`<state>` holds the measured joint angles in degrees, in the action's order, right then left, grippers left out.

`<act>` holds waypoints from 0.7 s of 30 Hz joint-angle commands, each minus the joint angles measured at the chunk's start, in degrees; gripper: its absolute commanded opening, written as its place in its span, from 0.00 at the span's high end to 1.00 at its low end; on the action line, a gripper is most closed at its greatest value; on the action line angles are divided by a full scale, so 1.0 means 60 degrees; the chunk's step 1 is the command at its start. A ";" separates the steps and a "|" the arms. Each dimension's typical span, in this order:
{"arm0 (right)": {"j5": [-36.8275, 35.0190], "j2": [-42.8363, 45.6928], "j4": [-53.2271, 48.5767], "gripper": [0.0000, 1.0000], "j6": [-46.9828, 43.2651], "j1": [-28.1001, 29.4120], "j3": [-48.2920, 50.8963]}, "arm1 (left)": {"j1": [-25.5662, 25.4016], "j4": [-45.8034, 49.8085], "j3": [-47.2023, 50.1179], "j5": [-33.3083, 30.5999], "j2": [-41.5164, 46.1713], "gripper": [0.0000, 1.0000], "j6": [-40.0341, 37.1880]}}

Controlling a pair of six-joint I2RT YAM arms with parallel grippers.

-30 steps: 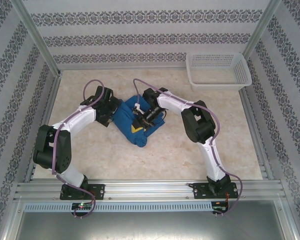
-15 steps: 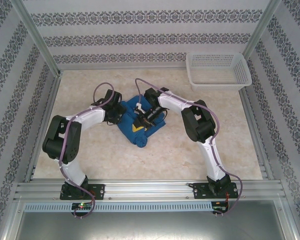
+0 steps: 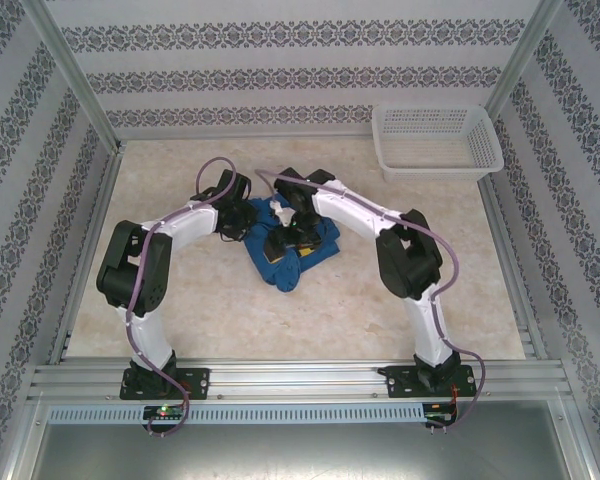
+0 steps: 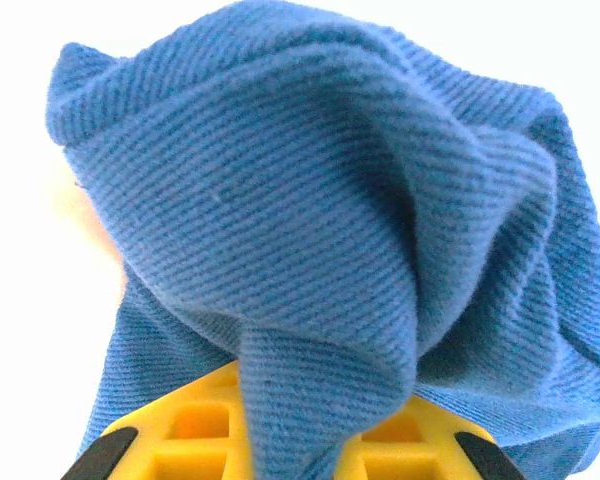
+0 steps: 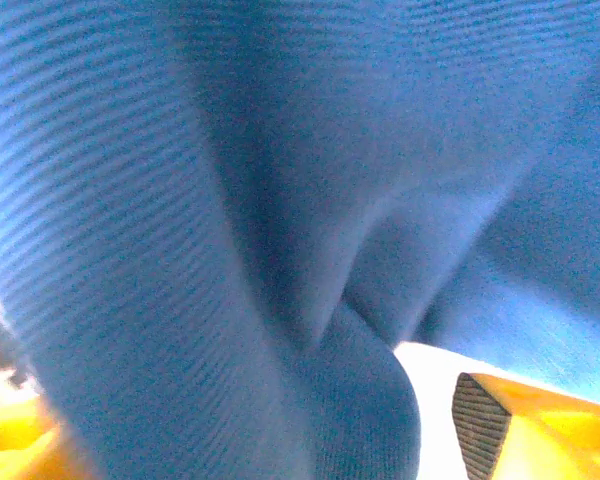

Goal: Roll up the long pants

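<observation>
Next, my left gripper opens and moves away because the long pants [image 3: 289, 272]' end [image 4: 270, 200] is crumpled in it, while my right gripper straightens the long pants before they are rolled.
The long pants [image 3: 298, 255] lie as a bunched royal-blue bundle in the middle of the table. My left gripper [image 3: 242, 216] is at the bundle's left edge. In the left wrist view a fold of the blue fabric [image 4: 310, 380] is pinched between the yellow fingers [image 4: 180, 430], so it is shut on the cloth. My right gripper [image 3: 284, 236] sits on top of the bundle. In the right wrist view its fingers [image 5: 490, 425] stand far apart, with blue fabric [image 5: 230, 250] bulging between them.
A white mesh basket [image 3: 437, 160] stands at the back right corner. Metal frame rails [image 3: 90, 260] border the table on the left, right and near sides. Bare marble-look tabletop [image 3: 330, 320] lies in front of the bundle.
My left arm has swung right to the bundle's left edge and its jaws have closed on a fold. My right gripper has opened and shifted slightly over the bundle.
</observation>
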<state>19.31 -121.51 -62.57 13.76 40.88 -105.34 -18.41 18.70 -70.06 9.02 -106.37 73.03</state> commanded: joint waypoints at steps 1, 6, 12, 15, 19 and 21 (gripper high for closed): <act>-0.4613 0.0944 -0.0866 0.16 0.0400 0.1316 -0.0550 | -0.0072 0.0721 -0.0181 0.0116 -0.0334 1.00 0.0010; -0.7572 0.0522 -0.1297 0.12 0.0767 0.3149 -0.1412 | -0.0074 0.0692 -0.0247 0.0411 -0.0469 1.00 0.0157; -1.0345 -0.1483 -0.2290 0.02 0.0377 0.4326 -0.2613 | -0.0079 0.0721 -0.0277 0.0502 -0.0388 1.00 0.0134; -1.1112 -0.2098 -0.2279 0.02 -0.0025 0.4279 -0.2804 | -0.0066 0.0721 -0.0277 0.0570 -0.0334 1.00 0.0138; -1.1414 -0.2283 -0.1376 0.02 -0.0909 0.4070 -0.2383 | -0.0070 0.0628 -0.0192 0.0649 -0.0226 1.00 0.0183; -1.1796 -0.2310 -0.0648 0.02 -0.1531 0.3932 -0.1842 | -0.0071 0.0566 -0.0159 0.0729 -0.0187 1.00 0.0172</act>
<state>-43.81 -136.25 -70.63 10.41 65.82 -118.45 -18.31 19.53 -71.13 10.39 -107.00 73.32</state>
